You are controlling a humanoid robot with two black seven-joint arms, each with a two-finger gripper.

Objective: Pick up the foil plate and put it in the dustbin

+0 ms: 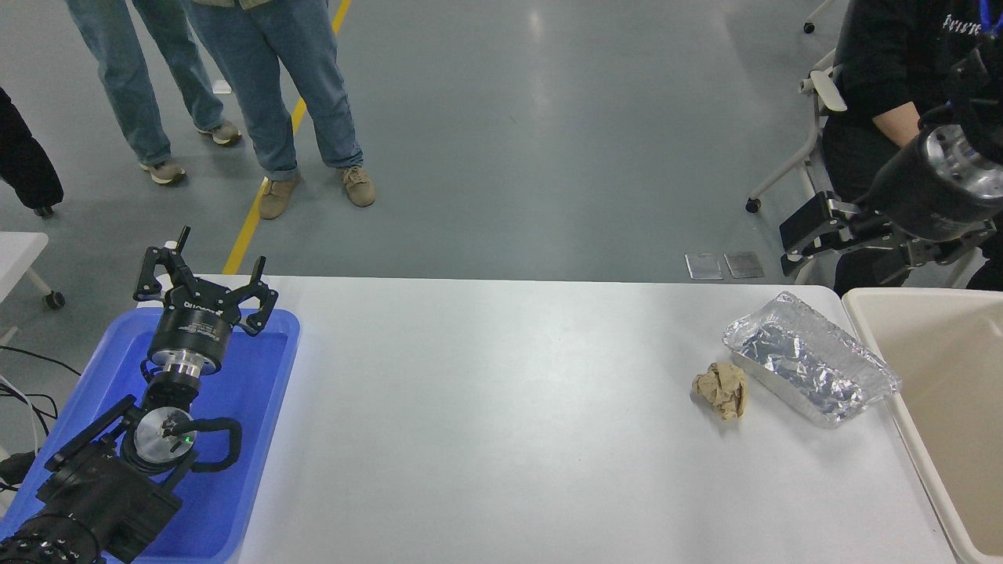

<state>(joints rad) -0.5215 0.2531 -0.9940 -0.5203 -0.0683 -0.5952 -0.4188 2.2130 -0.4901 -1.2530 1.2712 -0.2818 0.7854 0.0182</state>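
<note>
My gripper will lift one end and the foil plate (pixel 812 358) will keep its tray shape and barely sag, since the crinkled foil plate's long side (pixel 779 388) runs straight.
The foil plate (pixel 809 358), a shiny crinkled silver tray, lies on the white table at the far right, close to the dustbin. The dustbin (pixel 871 323) is a large beige bin at the table's right edge, partly cut off by the picture. My right gripper (pixel 790 252) is open and empty. It hangs in the air beyond the table's far edge, above and behind the foil plate, with its fingers pointing left. My left gripper (pixel 205 270) is open and parked over the blue tray at the lower left.
A crumpled brown paper ball (pixel 722 389) lies just left of the foil plate. A shallow blue tray (pixel 266 368) sits under the left arm. People stand at the top left, and a person sits on a chair (pixel 815 117) at the top right.
</note>
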